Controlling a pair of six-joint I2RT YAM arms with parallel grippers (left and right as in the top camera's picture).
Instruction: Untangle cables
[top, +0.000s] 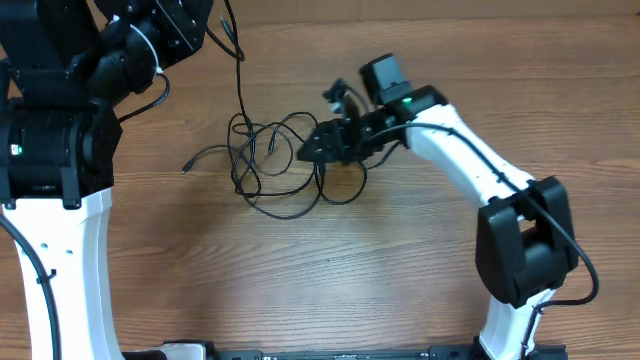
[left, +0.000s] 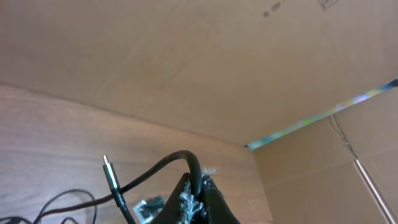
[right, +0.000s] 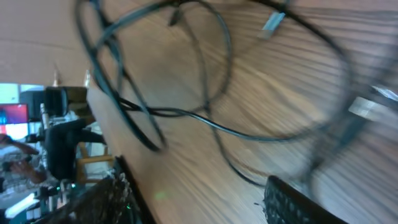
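Note:
The piece of cable in my left gripper runs slack into loose crossed loops. Next, my right gripper takes hold of the loops beside it while my left gripper pulls up and away.
The cables lie as a tangle of thin black loops in the middle of the wooden table. One strand runs up from the tangle to my left gripper at the top left. In the left wrist view that gripper is shut on this black cable, and a silver-tipped plug hangs beside it. My right gripper sits low at the right side of the tangle. In the right wrist view its fingers are spread apart and empty, with blurred cable loops ahead on the table.
A loose plug end lies left of the tangle. Cardboard fills the background of the left wrist view. The left arm base stands at the left of the table's front edge and the right arm base at the right.

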